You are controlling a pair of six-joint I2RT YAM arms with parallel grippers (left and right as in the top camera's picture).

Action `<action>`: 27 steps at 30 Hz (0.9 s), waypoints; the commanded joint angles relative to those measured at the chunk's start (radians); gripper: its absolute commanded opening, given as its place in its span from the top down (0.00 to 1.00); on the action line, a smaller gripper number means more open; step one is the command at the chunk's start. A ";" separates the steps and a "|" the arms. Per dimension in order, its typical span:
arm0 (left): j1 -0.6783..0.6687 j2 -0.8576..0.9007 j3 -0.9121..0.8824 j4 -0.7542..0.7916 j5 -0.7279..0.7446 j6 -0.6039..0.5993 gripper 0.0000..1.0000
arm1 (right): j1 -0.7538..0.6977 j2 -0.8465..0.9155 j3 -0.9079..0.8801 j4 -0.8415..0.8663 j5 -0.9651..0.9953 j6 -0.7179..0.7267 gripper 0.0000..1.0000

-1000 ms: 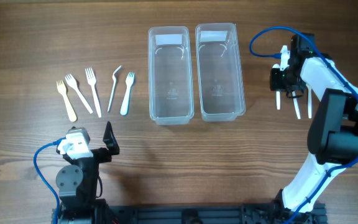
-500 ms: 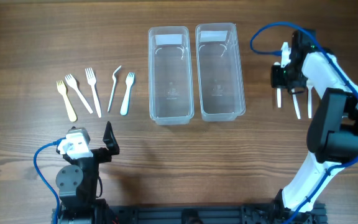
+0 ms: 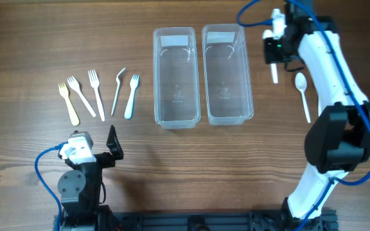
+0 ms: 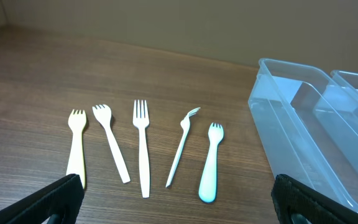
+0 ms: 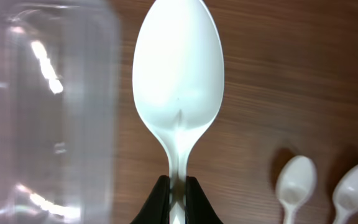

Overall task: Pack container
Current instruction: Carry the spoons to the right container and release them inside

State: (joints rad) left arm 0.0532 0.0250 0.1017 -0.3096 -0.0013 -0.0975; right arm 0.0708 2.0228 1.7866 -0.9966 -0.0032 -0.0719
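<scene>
The white spoon (image 3: 274, 74) points along the length of the nearer empty container. I should now move my right gripper across the container's rim and let go of the spoon over its bottom (image 3: 227, 80).
Two clear plastic containers stand side by side at the table's middle, the left one (image 3: 174, 77) and the right one (image 3: 227, 74). My right gripper (image 3: 276, 52) is shut on the handle of a white spoon (image 5: 178, 81) and holds it above the table, just right of the right container (image 5: 48, 112). The gripper's fingertips (image 5: 178, 194) pinch the spoon's neck. Two more white spoons (image 5: 296, 186) (image 5: 356, 186) lie on the table to the right. Several forks (image 3: 97, 93) lie in a row at the left. My left gripper (image 4: 179, 202) is open and empty, near the front edge.
One loose spoon (image 3: 302, 96) shows on the table below my right arm in the overhead view. The forks (image 4: 143, 146) lie ahead of my left gripper, with the left container (image 4: 303, 137) to their right. Both containers look empty.
My right gripper has lifted the white spoon and moved it up and to the left, from the spoon pile to beside the right container. The left arm has not moved.
</scene>
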 commanded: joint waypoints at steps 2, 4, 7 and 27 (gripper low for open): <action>-0.006 -0.009 -0.006 0.003 0.012 0.019 0.00 | 0.118 -0.030 0.030 -0.014 -0.020 0.048 0.96; -0.006 -0.009 -0.006 0.003 0.012 0.019 0.00 | 0.161 -0.030 0.030 -0.012 -0.020 0.068 0.96; -0.006 -0.009 -0.006 0.003 0.012 0.019 0.00 | 0.213 -0.030 0.030 -0.008 -0.019 0.104 0.96; -0.006 -0.009 -0.006 0.003 0.012 0.019 0.00 | 0.255 -0.018 0.022 0.031 0.055 0.195 0.44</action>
State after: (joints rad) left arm 0.0532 0.0250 0.1017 -0.3096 -0.0010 -0.0975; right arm 0.3275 2.0193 1.7958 -0.9565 -0.0170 0.1230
